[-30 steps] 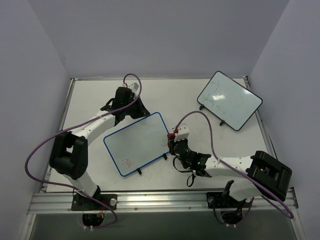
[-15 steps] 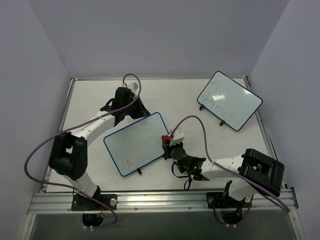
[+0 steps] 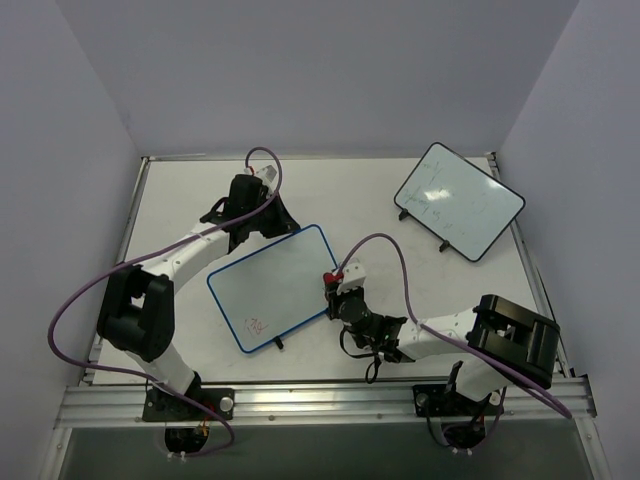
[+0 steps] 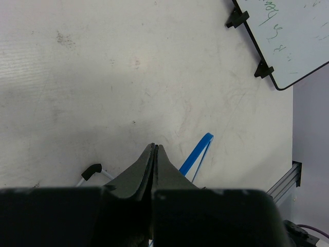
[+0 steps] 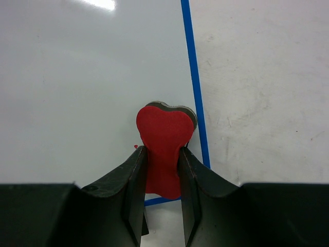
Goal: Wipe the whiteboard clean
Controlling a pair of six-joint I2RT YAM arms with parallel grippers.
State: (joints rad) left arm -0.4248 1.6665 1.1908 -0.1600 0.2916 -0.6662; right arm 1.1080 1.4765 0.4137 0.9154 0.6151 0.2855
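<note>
Next, my right gripper sweeps back inward, because the eraser is at the blue rim with a tiny red mark on its inner side. The sweep should go over that mark.
The blue-rimmed whiteboard lies mid-table with red scribbles near its front corner. My right gripper is shut on a red felt eraser, which is pressed on the board's white face just inside the blue rim at the right edge. A tiny red mark sits beside the eraser. My left gripper is at the board's far edge; in the left wrist view the left gripper has its jaws shut, with the blue rim showing edge-on beside them.
A black-rimmed whiteboard with faint dark marks stands at the back right; it also shows in the left wrist view. Purple cables loop from both arms. The table's right edge and metal rail lie beyond the board.
My right gripper has moved a little left with the eraser, at the board's right edge. The left arm and the board have not moved.
</note>
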